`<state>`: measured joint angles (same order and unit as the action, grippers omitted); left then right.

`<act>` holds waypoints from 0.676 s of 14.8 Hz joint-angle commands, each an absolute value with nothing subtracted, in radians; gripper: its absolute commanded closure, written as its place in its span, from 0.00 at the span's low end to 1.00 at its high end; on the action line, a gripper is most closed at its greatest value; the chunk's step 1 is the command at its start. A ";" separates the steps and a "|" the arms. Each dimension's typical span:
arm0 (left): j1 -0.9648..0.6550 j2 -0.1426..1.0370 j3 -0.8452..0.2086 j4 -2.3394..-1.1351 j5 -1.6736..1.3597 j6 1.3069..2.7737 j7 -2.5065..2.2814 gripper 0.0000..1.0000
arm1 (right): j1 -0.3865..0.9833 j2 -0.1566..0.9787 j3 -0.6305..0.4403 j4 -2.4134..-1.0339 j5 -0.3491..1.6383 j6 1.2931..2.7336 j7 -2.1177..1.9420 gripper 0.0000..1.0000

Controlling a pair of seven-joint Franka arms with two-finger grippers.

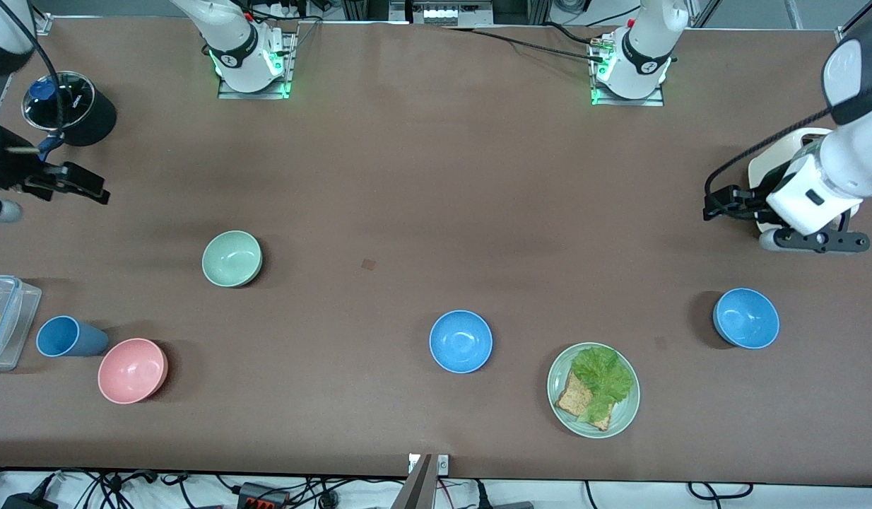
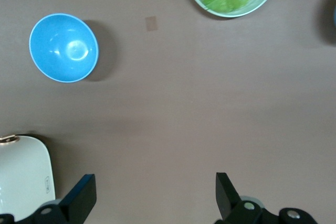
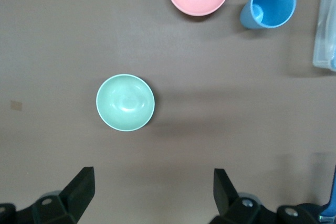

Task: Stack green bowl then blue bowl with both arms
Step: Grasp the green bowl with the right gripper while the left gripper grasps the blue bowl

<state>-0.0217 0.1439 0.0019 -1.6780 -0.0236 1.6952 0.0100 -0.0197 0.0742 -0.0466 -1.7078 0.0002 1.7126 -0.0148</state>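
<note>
The blue bowl (image 1: 747,318) by my left gripper sits far from the green bowl. Next, my right gripper moves the green bowl to the middle of the table (image 1: 434,211) before my left gripper stacks the blue bowl on it.
The pale green bowl (image 1: 232,259) sits upright toward the right arm's end of the table; it also shows in the right wrist view (image 3: 125,102). One blue bowl (image 1: 461,341) sits mid-table near the front camera. A second blue bowl (image 1: 746,318) sits toward the left arm's end and shows in the left wrist view (image 2: 63,48). My right gripper (image 1: 90,185) is open and empty over bare table at the right arm's end (image 3: 153,187). My left gripper (image 1: 713,203) is open and empty over bare table at the left arm's end (image 2: 156,192).
A pink bowl (image 1: 132,370), a blue cup (image 1: 67,336) and a clear container (image 1: 5,322) stand at the right arm's end. A black pot (image 1: 68,109) stands beside the right gripper. A green plate (image 1: 623,417) holds lettuce and toast. A white toaster (image 1: 768,166) stands under the left arm.
</note>
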 commanded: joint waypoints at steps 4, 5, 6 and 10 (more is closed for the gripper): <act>0.099 0.435 0.008 -1.517 0.092 1.829 0.168 0.00 | 0.041 0.323 -0.041 -1.715 -0.041 1.822 -0.009 0.00; 0.129 0.474 0.005 -1.516 0.091 1.895 0.214 0.00 | 0.041 0.366 -0.041 -1.715 -0.038 1.854 -0.008 0.00; 0.153 0.510 0.006 -1.516 0.089 1.958 0.274 0.00 | 0.037 0.400 -0.041 -1.720 -0.038 1.886 -0.008 0.00; 0.233 0.629 0.002 -1.516 0.048 2.147 0.402 0.00 | 0.031 0.452 -0.041 -1.871 -0.029 2.089 -0.005 0.00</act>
<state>0.2116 0.5762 0.0113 -1.5606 0.0741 2.1132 0.3412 0.0371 0.4673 -0.0455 -1.7715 -0.0224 1.9984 -0.0113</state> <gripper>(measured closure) 0.000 0.000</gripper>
